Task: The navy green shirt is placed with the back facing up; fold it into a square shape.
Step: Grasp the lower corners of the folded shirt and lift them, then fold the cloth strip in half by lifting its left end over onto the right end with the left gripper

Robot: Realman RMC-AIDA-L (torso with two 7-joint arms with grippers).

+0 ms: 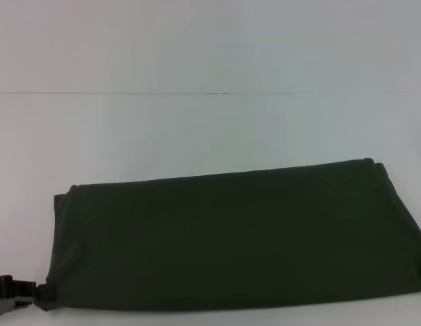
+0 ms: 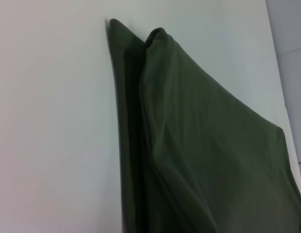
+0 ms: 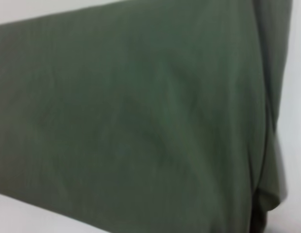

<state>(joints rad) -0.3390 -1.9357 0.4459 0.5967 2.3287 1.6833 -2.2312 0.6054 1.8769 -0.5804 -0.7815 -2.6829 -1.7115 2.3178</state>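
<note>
I can see my left gripper at the shirt's near corner (image 1: 53, 305), so it should grab the middle of that short end (image 1: 56, 239) while my right gripper keeps the shirt steady.
The navy green shirt (image 1: 238, 238) lies on the white table (image 1: 197, 129) as a long folded band, plain side up, running from near left to far right. My left gripper (image 1: 20, 293) sits at the bottom left of the head view, right at the shirt's near-left corner. In the left wrist view the shirt (image 2: 204, 145) shows stacked layers, with the end fold rising toward the camera. The right wrist view is filled by the shirt (image 3: 141, 126) close up, with its folded edge along one side. My right gripper is out of view.
The white table stretches bare behind the shirt. A thin seam line (image 1: 210, 93) crosses it at the back. A strip of table (image 1: 217, 318) shows between the shirt and the near edge.
</note>
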